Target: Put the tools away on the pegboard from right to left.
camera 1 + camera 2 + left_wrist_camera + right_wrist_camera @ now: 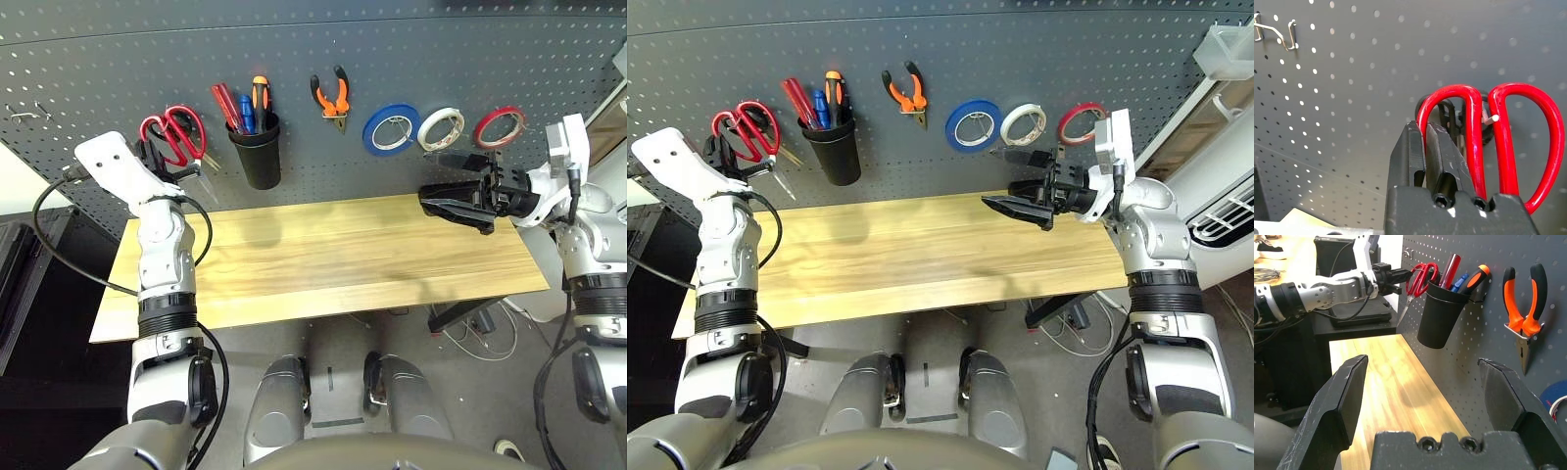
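The peg's tip [1492, 119] is poking into the gap between the scissors' loops, so the robot's left gripper should move back and bring the scissors' free loop [1525, 139] over the peg.
The red-handled scissors [174, 135] are at the left of the pegboard [392, 59], with the tip of a peg between their handle loops. My left gripper [1424, 128] is shut on the left loop of the scissors [1474, 127]. Further right, the red-handled screwdriver [227, 106] stands in the black cup [257, 152]. The orange-and-black pliers [333, 98] hang on a hook, and the red tape ring [499, 126] hangs at the far right. My right gripper [428, 179] is open and holds nothing. It hovers above the table's right end, below the tape rolls.
A blue tape roll [390, 129] and a white one [441, 127] hang between the pliers and the red ring. Black scissor handles [1449, 110] sit behind the red ones. An empty hook [1278, 32] is at the far left. The wooden table [323, 259] runs below the board.
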Controlling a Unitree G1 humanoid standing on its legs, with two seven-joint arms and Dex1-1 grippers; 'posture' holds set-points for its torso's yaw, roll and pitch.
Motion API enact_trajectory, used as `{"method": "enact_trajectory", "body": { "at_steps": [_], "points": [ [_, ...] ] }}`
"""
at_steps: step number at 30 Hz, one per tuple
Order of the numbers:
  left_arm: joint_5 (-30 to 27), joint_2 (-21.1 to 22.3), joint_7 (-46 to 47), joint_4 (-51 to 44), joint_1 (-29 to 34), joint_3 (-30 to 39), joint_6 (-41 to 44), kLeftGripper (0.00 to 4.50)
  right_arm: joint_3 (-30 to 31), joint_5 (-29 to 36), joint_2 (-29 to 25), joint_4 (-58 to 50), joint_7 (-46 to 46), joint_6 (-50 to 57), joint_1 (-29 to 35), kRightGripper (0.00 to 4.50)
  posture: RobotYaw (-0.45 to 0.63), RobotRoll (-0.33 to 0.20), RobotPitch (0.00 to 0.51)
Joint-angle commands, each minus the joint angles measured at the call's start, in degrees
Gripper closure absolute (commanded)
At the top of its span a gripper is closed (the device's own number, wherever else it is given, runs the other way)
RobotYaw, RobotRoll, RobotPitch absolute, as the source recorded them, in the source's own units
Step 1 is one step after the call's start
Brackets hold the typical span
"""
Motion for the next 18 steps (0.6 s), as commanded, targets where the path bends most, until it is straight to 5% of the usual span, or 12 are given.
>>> {"method": "enact_trajectory", "body": {
  "at_steps": [1, 18],
  "points": [
    [-0.67, -0.39, -0.07, -4.29, 1.33, -0.06, 0.89, 4.45, 0.43, 0.08, -0.08, -0.52, 0.25, 0.16, -0.09, 0.0, -0.02, 0.0, 0.092],
    [-1.83, -2.6, 1.29, -23.74, 11.68, 1.61, 9.02, 4.45, 1.19, -0.62, 0.82, 2.17, 1.21, -0.86, -1.82, 0.0, 0.02, 0.0, 0.087]
  ]
}}
